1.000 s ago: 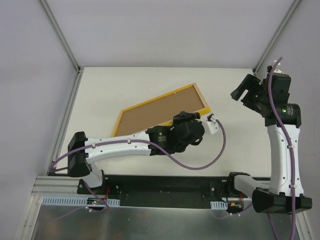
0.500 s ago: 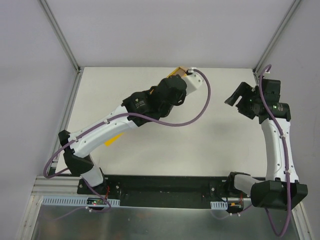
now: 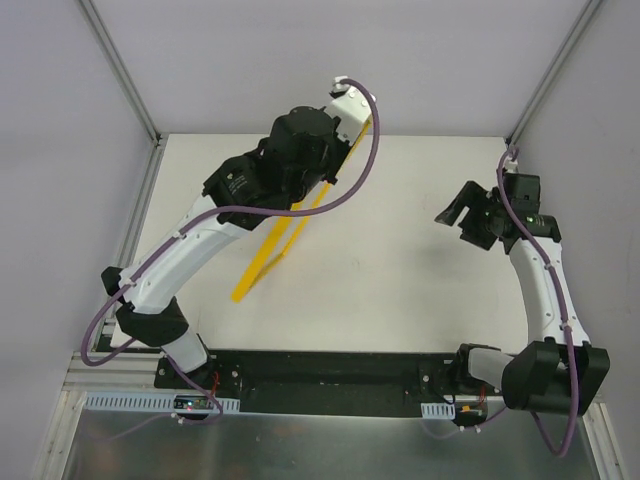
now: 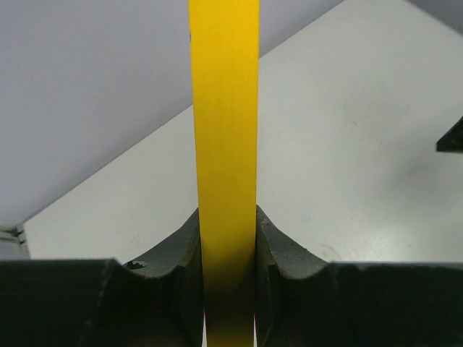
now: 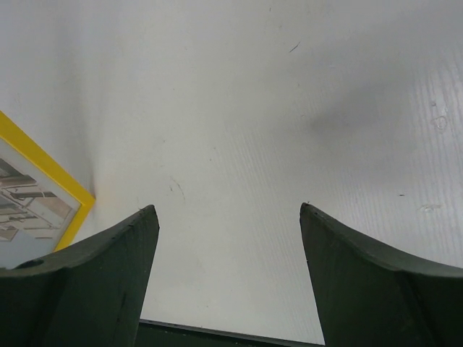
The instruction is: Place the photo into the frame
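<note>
My left gripper should now lower the frame's raised end (image 3: 361, 136) away from my right gripper until the frame lies flat, photo up, since the photo (image 5: 32, 206) faces that gripper.
The frame (image 3: 266, 258) is held up in the air above the white table (image 3: 400, 290), seen edge-on as a thin yellow line. My left gripper (image 3: 342, 148) is shut on its raised upper end. In the left wrist view the yellow edge of the frame (image 4: 226, 130) runs straight up between the jaws of the left gripper (image 4: 226, 235), which press on both its sides. My right gripper (image 3: 453, 222) hovers open to the frame's right with nothing between its fingers. In the right wrist view, beside the open right gripper (image 5: 228, 213), a corner of the frame (image 5: 78, 195) shows with the photo (image 5: 27, 210) inside it.
Metal posts rise at the back corners (image 3: 150, 130) (image 3: 520, 125), with pale walls behind them. The black rail with both arm bases (image 3: 330, 385) runs along the near edge.
My left arm has lifted the frame from lying tilted, brown back up, over the middle of the table to standing on edge. The right gripper has drifted down and left, toward the frame.
</note>
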You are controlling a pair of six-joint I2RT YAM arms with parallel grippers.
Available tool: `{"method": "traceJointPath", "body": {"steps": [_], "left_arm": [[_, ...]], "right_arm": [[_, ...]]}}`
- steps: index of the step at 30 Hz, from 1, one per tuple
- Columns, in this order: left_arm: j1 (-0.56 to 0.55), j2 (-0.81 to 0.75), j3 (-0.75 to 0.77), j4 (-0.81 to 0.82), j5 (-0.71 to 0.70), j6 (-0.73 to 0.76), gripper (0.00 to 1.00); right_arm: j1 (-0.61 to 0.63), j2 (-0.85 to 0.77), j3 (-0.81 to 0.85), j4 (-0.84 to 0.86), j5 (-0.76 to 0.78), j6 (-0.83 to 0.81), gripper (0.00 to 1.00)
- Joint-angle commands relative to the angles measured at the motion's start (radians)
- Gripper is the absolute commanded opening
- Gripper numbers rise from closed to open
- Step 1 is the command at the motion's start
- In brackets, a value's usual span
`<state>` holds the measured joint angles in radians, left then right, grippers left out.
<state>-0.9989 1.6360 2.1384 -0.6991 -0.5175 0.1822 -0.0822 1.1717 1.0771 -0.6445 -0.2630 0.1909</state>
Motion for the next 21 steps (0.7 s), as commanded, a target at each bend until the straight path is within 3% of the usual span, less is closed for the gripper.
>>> {"method": "traceJointPath", "body": {"steps": [1, 9, 17, 21], "left_arm": [[0.069, -0.025, 0.107, 0.075, 0.089, -0.131, 0.00], [0.360, -0.053, 0.008, 0.073, 0.494, -0.394, 0.00], [0.718, -0.002, -0.104, 0.173, 0.985, -0.558, 0.00], [0.841, 0.036, -0.207, 0.263, 1.146, -0.631, 0.00]], "right_arm": [[0.016, 0.008, 0.003, 0.078, -0.041, -0.001, 0.80], [0.032, 0.029, -0.028, 0.114, -0.059, -0.001, 0.80], [0.048, 0.063, -0.049, 0.152, -0.074, 0.001, 0.80], [0.058, 0.085, -0.055, 0.173, -0.078, 0.002, 0.80]]}}
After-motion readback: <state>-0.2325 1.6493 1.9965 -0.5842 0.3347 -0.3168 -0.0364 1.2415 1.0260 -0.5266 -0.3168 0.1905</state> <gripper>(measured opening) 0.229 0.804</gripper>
